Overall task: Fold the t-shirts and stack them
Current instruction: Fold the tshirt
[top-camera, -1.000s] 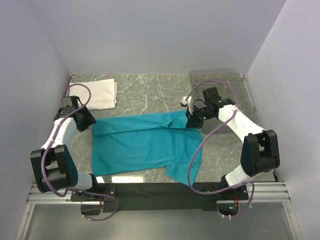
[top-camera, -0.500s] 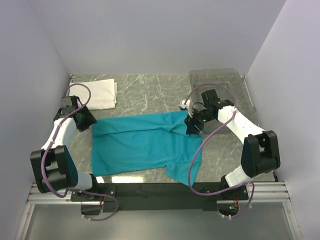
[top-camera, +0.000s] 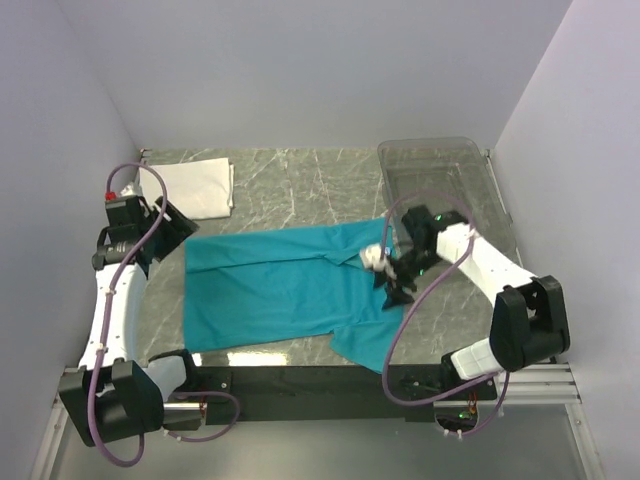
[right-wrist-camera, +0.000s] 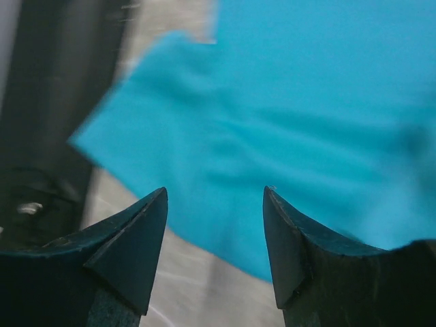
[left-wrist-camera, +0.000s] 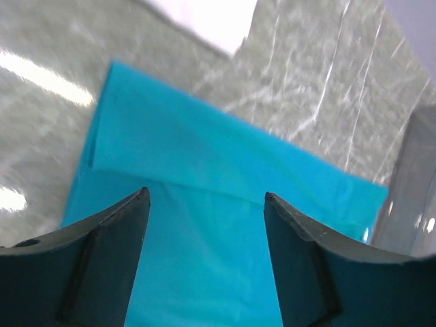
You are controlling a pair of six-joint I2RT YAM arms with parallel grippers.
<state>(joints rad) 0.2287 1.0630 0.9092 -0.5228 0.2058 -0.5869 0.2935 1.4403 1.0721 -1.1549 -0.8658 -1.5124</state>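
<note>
The far sleeve (top-camera: 350, 256) is bunched up along the fold line of the teal t-shirt. The robot's right gripper should go outward, pinch the sleeve's tip (top-camera: 343, 260) and spread the sleeve out flat first.
The teal-blue t-shirt (top-camera: 290, 285) lies spread across the middle of the table, its far edge folded over toward me. A sleeve corner reaches the front rail. The white t-shirt (top-camera: 200, 188) lies folded at the back left. My left gripper (top-camera: 176, 226) hovers open above the teal shirt's far-left corner, holding nothing. In the left wrist view the fold line of the teal shirt (left-wrist-camera: 204, 157) runs just beyond that gripper (left-wrist-camera: 206, 196). My right gripper (top-camera: 393, 292) hangs open over the shirt's right side. The right wrist view shows this gripper (right-wrist-camera: 214, 191) empty above the teal cloth (right-wrist-camera: 286, 102).
A clear plastic bin (top-camera: 440, 165) stands at the back right, close behind the right arm. The black front rail (right-wrist-camera: 61, 102) lies just past the shirt's near corner. Grey marble table (top-camera: 300, 180) shows between the white shirt and the bin.
Both grippers opened. The left arm rose. The right gripper swung nearer, over the shirt's right side.
</note>
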